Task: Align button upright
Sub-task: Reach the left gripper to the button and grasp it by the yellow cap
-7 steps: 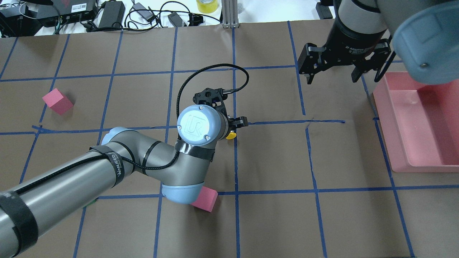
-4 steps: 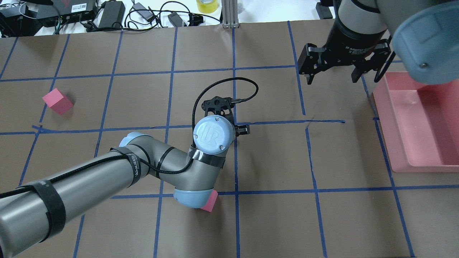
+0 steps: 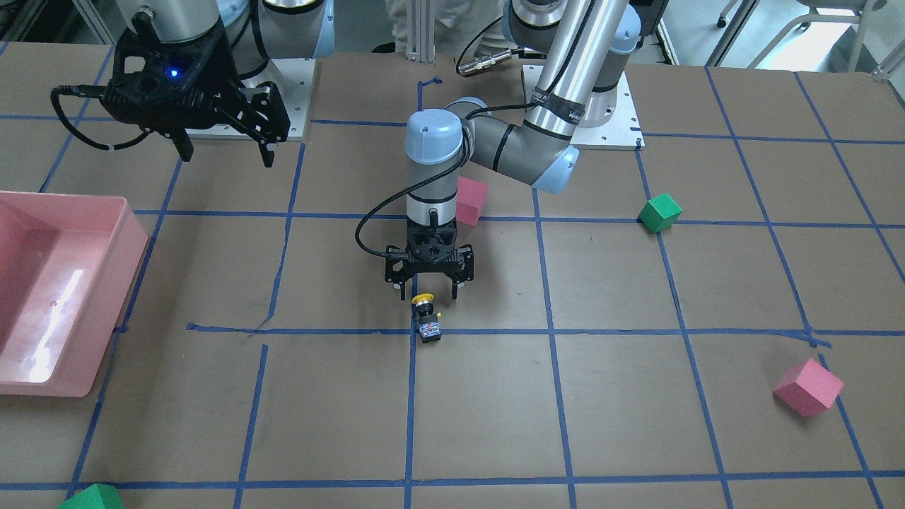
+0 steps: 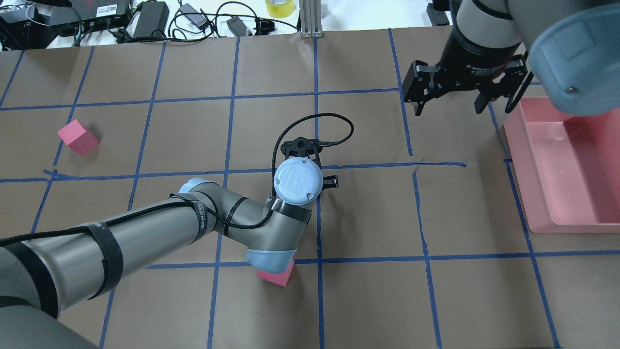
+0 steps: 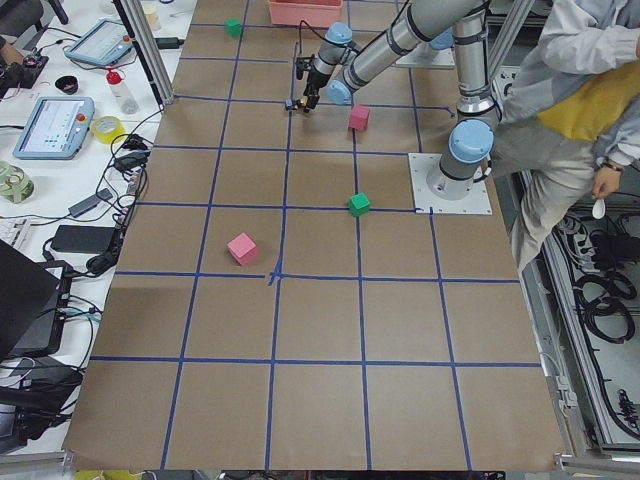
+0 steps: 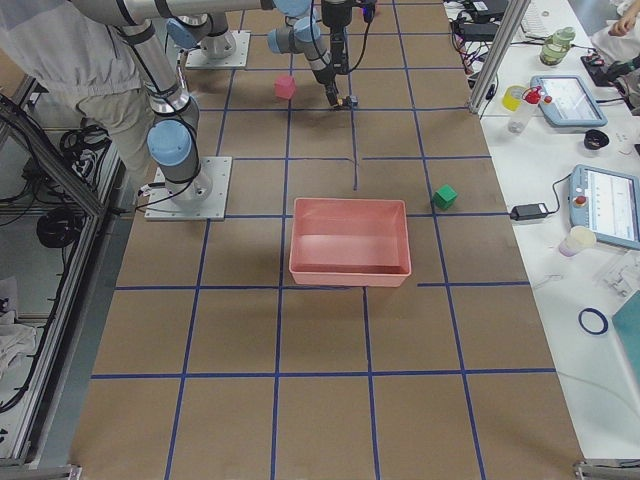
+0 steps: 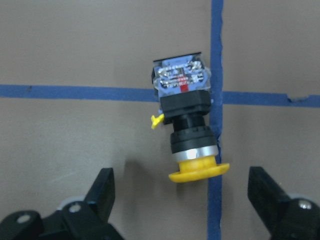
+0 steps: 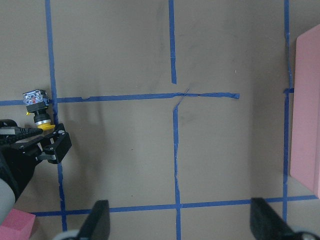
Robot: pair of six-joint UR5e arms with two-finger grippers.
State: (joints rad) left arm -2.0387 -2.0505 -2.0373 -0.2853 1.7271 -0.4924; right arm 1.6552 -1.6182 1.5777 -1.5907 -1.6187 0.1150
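The grey-blue base (image 3: 430,329) is wide and squared off, so I expect the button (image 3: 426,317) to stand on its own, yellow cap up, once I turn it upright.
The button (image 7: 186,122) lies on its side on a blue tape crossing, its yellow cap toward the robot and its grey-blue base away. It also shows in the front view (image 3: 427,319) and the right wrist view (image 8: 37,105). In the overhead view my left wrist hides it. My left gripper (image 3: 427,290) points down just above it, open, with its fingers (image 7: 102,187) wide apart on either side of the cap, not touching. My right gripper (image 4: 448,107) is open and empty, hanging high at the far right.
A pink tray (image 4: 520,160) stands at the right edge of the overhead view. One pink cube (image 4: 277,276) sits under my left elbow, another (image 4: 77,137) at the far left. A green cube (image 3: 660,213) lies on my left side; another (image 3: 92,498) is at the front corner.
My left wrist has moved down over the button, so the yellow cap no longer shows in the overhead view. The right arm has barely moved.
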